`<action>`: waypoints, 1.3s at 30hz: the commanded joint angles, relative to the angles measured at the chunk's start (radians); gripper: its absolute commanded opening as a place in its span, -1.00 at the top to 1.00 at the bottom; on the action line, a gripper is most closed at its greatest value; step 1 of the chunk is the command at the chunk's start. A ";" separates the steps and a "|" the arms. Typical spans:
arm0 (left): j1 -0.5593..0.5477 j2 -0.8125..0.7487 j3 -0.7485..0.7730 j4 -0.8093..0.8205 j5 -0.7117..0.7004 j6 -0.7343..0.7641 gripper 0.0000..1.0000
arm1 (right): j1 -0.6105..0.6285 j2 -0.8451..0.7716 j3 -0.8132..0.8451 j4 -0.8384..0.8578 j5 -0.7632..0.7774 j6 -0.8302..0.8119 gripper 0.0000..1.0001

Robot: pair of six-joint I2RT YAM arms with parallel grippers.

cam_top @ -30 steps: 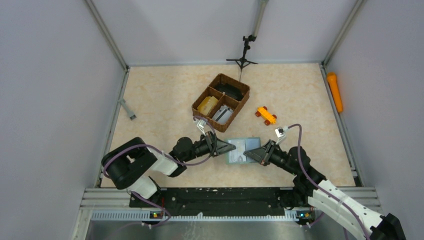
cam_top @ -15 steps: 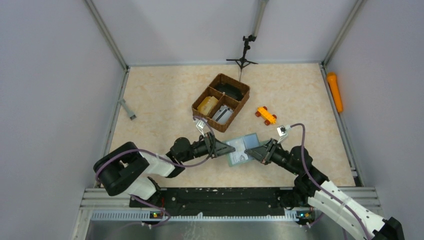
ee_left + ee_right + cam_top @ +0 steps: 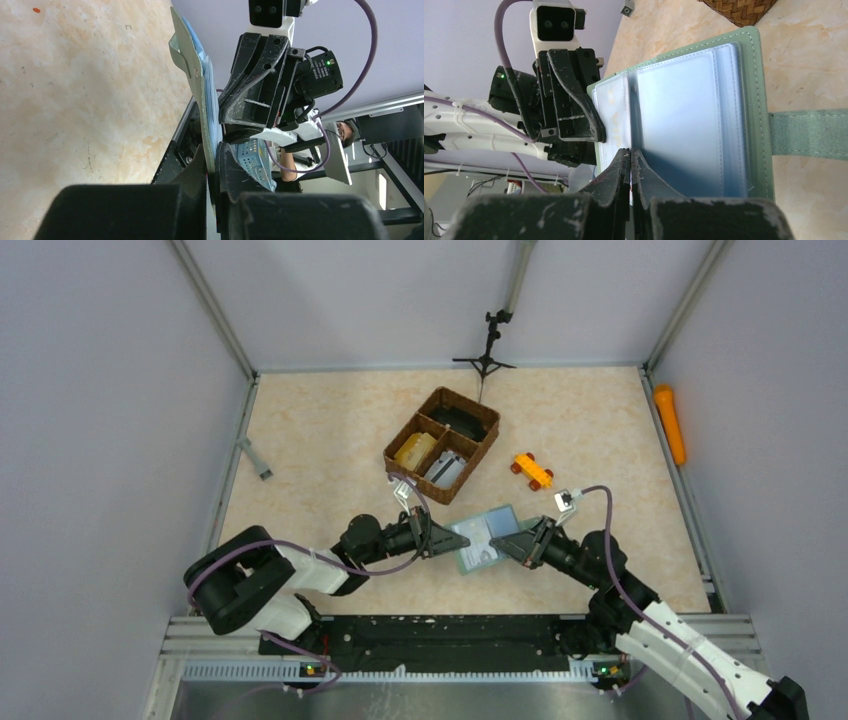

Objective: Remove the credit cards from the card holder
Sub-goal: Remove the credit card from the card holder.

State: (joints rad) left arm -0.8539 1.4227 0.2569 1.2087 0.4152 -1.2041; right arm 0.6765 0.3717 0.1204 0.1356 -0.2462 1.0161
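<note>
My right gripper should move back because I see the card holder tilted in the air (image 3: 684, 120). My left gripper should bring the holder down flat before the pale card's edge (image 3: 629, 112) is pinched.
The grey-green card holder (image 3: 487, 540) is open, held off the table between my two grippers. My left gripper (image 3: 443, 537) is shut on its left edge; in the left wrist view the holder (image 3: 199, 85) stands edge-on between the jaws of that gripper (image 3: 212, 167). My right gripper (image 3: 508, 545) is shut on a thin leaf at the holder's middle (image 3: 630, 159). The right wrist view shows blue-grey clear sleeves (image 3: 684, 115), a pale card (image 3: 615, 112) in the left sleeve, and the green strap (image 3: 809, 134). Whether the right jaws pinch a card or only a sleeve I cannot tell.
A brown wicker tray (image 3: 481, 454) stands behind the holder with a yellow block (image 3: 413, 450), a grey flat thing (image 3: 447, 470) and a dark flat thing (image 3: 460, 420) in its compartments. An orange toy car (image 3: 532, 470), an orange cylinder (image 3: 669, 423), a small tripod (image 3: 487, 352) and a grey piece (image 3: 256, 457) lie around.
Both grippers have risen slightly with the holder, which now sits tilted. Little has moved in the last half second.
</note>
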 commanded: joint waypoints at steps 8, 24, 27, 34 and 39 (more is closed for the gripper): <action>-0.006 -0.056 0.024 -0.003 0.038 0.047 1.00 | -0.002 -0.069 0.141 -0.233 0.115 -0.132 1.00; -0.005 -0.141 0.091 -0.148 0.048 -0.020 1.00 | -0.002 -0.075 0.195 -0.197 0.069 -0.145 -0.01; -0.005 -0.211 0.159 -0.304 0.049 -0.048 1.00 | -0.002 -0.089 0.277 -0.332 0.175 -0.185 -0.01; -0.007 -0.473 0.319 -0.829 -0.121 0.025 1.00 | -0.002 -0.146 0.429 -0.554 0.366 -0.328 -0.01; -0.008 -0.516 0.430 -0.969 -0.118 0.074 1.00 | -0.002 -0.211 0.463 -0.606 0.414 -0.326 -0.01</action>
State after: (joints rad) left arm -0.8581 0.9287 0.5949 0.3904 0.3218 -1.1881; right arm 0.6773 0.1982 0.5350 -0.3836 0.0895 0.7265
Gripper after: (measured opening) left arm 0.038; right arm 0.504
